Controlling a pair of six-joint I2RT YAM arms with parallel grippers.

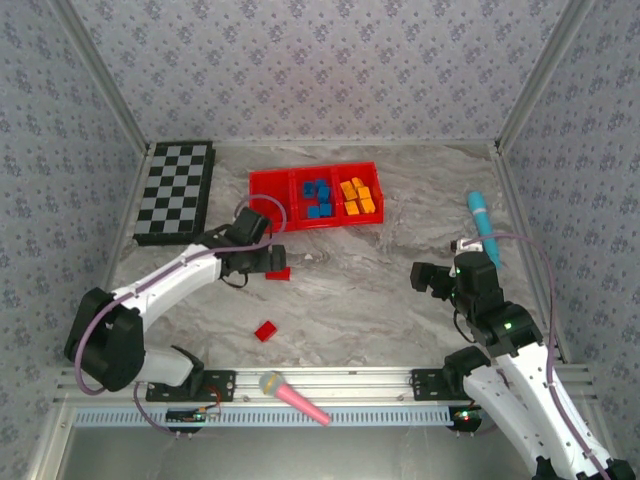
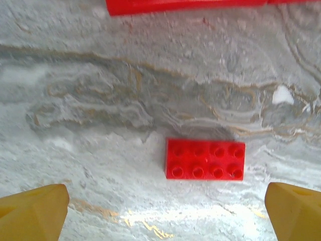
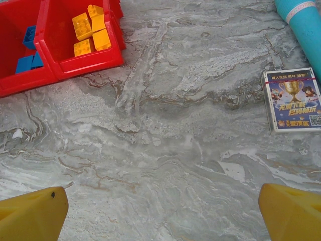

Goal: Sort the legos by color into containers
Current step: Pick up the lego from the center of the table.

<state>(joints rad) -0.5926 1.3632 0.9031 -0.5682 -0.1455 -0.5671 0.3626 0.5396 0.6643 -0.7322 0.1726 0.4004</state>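
The short ends of the red lego [image 2: 244,161] near the tray face my left gripper's open fingers. My left gripper should keep going down until its fingers reach around that lego [image 2: 205,159].
The red tray [image 1: 330,224] stands at the back centre; blue legos [image 1: 318,198] lie in its middle compartment and orange-yellow legos [image 1: 357,196] in its right one. My left arm overlaps its left compartment. A red two-by-four lego [image 2: 205,159] lies flat on the marble just ahead of my left gripper [image 2: 165,216], which is open and holds nothing. A second red lego [image 1: 265,331] lies nearer the front. My right gripper [image 3: 163,216] hangs open over bare marble, with the tray [image 3: 75,68] and its orange legos [image 3: 90,31] far off to its upper left.
A black-and-white checkered board [image 1: 175,192] lies at the back left. At the front rail there is a pink microphone [image 1: 295,397], and a teal cylinder with a white band [image 1: 482,225] lies at the right. A small printed card box [image 3: 292,99] sits beside the teal cylinder [image 3: 301,20].
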